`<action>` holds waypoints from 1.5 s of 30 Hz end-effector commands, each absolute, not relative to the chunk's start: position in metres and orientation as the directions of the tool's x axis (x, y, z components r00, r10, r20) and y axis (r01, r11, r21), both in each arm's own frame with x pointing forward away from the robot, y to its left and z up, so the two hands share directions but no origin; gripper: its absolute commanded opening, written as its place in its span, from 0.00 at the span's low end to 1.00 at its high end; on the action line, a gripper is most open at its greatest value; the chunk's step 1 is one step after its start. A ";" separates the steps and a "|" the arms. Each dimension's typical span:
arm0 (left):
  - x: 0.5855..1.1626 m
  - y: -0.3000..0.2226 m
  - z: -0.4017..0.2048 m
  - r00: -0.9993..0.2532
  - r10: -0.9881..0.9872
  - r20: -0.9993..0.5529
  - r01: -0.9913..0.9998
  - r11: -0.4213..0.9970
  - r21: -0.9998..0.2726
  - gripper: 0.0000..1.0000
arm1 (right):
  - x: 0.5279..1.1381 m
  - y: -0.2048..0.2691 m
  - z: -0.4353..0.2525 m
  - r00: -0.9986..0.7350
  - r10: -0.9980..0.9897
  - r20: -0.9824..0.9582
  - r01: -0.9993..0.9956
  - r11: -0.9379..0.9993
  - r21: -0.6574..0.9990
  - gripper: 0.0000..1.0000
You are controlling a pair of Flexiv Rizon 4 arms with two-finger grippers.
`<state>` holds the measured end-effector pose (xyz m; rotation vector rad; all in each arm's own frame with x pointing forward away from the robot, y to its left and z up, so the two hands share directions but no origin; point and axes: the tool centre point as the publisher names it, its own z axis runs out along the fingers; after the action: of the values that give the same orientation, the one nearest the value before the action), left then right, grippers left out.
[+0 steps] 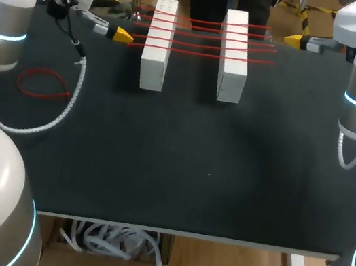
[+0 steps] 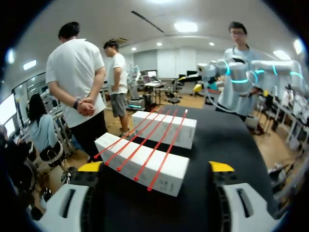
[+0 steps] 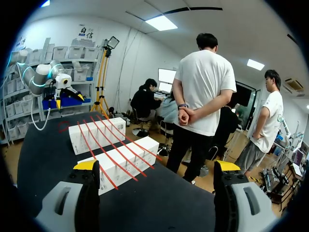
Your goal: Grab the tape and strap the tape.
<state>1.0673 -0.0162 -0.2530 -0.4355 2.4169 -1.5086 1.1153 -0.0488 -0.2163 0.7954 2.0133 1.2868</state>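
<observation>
Red cable ties run straight across the gap [image 1: 198, 39] between the boxes, so the nearest one [image 1: 197, 54] will stick out with a slight bend when I lift it.
Two white boxes [image 1: 158, 43] [image 1: 234, 55] lie side by side at the back of the black table. Several red cable ties [image 1: 202, 37] stretch across both. A loose red cable-tie loop [image 1: 43, 82] rests at the left. My left gripper [image 1: 116, 17] hovers just left of the straight cable ties' ends, open and holding nothing. In the left wrist view the gripper [image 2: 154, 166] faces the near box [image 2: 145, 162], with the straight cable ties running ahead. My right gripper [image 1: 293, 39] sits right of the straight cable ties, open. Ahead of the right gripper [image 3: 156, 166] lie the boxes [image 3: 120, 162] and straight cable ties.
A coiled white cable [image 1: 66, 103] hangs from my left arm over the table's left side, near the loop. The table's front edge [image 1: 188, 232] runs across the lower part of the head view.
</observation>
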 end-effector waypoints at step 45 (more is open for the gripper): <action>1.080 -0.031 -0.319 -0.985 -0.141 -0.101 0.046 0.347 -0.937 0.19 | 1.115 -0.050 -0.216 -0.633 0.755 -0.173 0.158 0.345 0.925 1.00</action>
<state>1.0775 -0.0317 -0.3149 -0.0934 2.4441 -1.6947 1.1153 -0.0488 -0.2163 0.7953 2.0134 1.2870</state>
